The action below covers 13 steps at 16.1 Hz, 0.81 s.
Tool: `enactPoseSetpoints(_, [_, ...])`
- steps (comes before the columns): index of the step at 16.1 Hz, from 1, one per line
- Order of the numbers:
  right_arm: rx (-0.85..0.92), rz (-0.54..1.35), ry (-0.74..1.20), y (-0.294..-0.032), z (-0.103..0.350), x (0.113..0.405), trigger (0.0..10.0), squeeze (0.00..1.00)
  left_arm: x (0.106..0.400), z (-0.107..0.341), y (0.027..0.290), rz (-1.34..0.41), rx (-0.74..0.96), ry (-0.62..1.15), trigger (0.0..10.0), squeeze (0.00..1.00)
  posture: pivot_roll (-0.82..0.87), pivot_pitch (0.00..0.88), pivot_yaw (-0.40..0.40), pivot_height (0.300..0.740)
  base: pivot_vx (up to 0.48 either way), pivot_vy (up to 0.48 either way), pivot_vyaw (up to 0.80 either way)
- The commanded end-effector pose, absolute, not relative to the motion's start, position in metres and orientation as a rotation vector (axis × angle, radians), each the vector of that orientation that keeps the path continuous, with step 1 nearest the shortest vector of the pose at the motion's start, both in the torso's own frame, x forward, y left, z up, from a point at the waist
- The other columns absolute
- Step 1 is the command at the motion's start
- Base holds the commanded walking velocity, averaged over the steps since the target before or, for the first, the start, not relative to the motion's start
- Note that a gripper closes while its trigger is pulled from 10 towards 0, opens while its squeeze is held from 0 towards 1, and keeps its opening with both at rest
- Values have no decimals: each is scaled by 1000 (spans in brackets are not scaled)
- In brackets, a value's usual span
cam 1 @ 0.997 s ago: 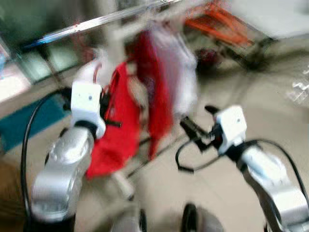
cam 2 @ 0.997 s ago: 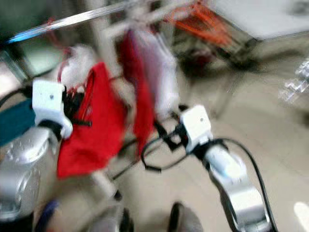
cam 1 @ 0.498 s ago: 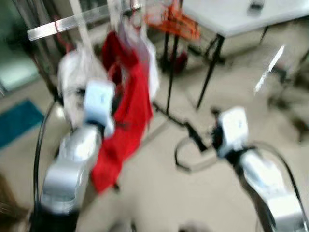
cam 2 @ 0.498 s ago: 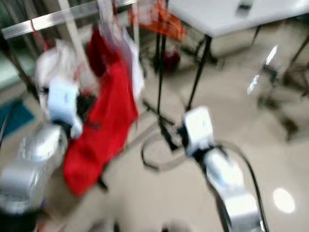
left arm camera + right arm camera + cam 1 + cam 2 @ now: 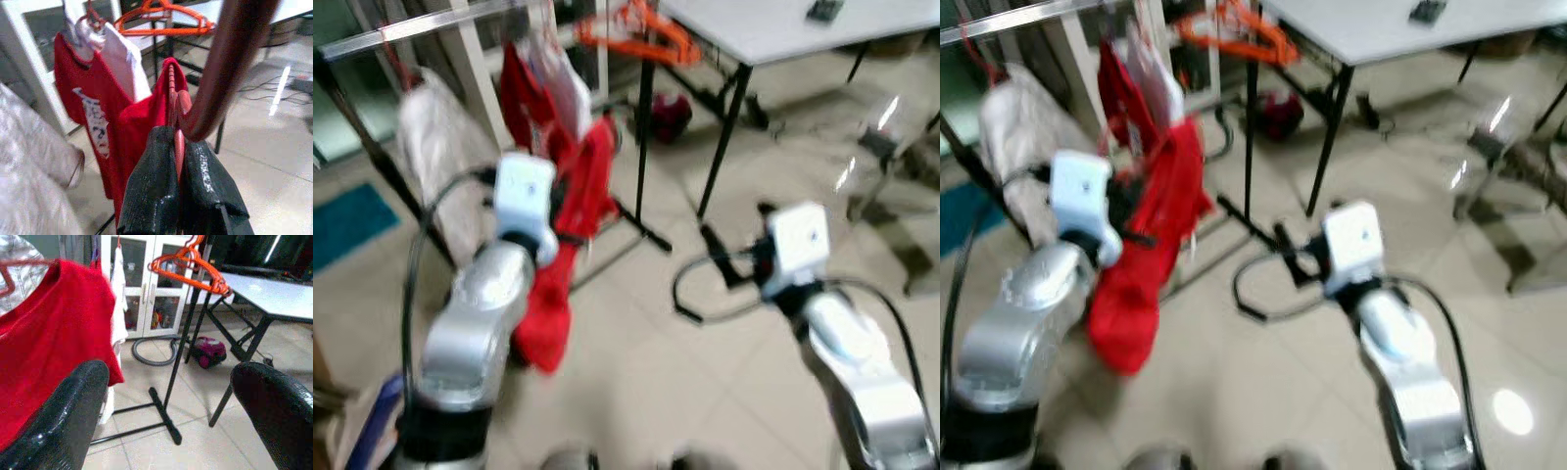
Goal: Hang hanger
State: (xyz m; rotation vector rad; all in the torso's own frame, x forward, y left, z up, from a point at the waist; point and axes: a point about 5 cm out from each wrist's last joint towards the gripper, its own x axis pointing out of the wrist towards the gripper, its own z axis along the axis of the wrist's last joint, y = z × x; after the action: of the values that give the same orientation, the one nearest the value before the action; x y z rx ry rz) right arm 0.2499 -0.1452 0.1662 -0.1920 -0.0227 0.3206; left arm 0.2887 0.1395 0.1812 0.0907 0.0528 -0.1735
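The red garment's wide neckline (image 5: 30, 303) sags below the red hanger's arm, so I expect the garment (image 5: 63, 328) to slip off and hang limp when I pull on it.
My left gripper (image 5: 177, 147) is shut on a red hanger (image 5: 174, 105), whose thick hook (image 5: 230, 63) curves up close to the camera. A red garment (image 5: 570, 230) hangs from that hanger, beside my left wrist (image 5: 524, 196). The silver clothes rail (image 5: 411, 24) runs across the upper left, above and beyond the gripper. On it hang a red printed shirt (image 5: 85, 98) and a white one (image 5: 122, 58). My right gripper (image 5: 171, 396) is open with nothing in it, held low over the floor at the right (image 5: 717, 257).
Several orange hangers (image 5: 641, 24) hang on the right end of the rail. A white table (image 5: 783, 24) with black legs stands at the back right. A pale garment hangs at the left. A purple vacuum (image 5: 208, 351) lies on the tiled floor.
The whole blurred view has swung, so the camera moved; the rail now sits farther up and left. My left gripper still holds the hanger with the red garment. The right stays open.
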Motion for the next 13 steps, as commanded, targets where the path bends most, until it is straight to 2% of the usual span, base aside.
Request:
enactPoseSetpoints(1, [-201,286,-24,-150,166,251,10000,0,292,187,137,-173,84,18,10000,0,-3,66,57,740,0,0,0])
enactPoseSetpoints(4, [-195,241,-41,-152,168,254,10000,0,298,190,135,-154,152,-55,10000,0,-3,57,63,740,0,0,0])
enactPoseSetpoints(5, [-185,255,-47,-150,170,254,10000,0,298,193,130,-241,89,-37,10000,0,-3,56,64,740,0,0,0])
enactPoseSetpoints(6, [-182,262,-47,-149,170,254,10000,0,298,194,130,-257,76,-40,10000,0,-3,56,64,740,0,0,0])
enactPoseSetpoints(11, [-123,358,-50,-147,174,251,10000,0,301,208,132,-439,167,-82,10000,0,-12,73,44,740,0,0,0])
enactPoseSetpoints(12, [-83,383,-67,-145,177,252,10000,345,301,211,132,-488,196,-83,10000,0,-13,75,45,740,0,0,0])
enactPoseSetpoints(13, [-65,410,-79,-144,181,254,10000,580,299,214,130,-535,195,-92,10000,0,-13,76,44,740,0,0,0])
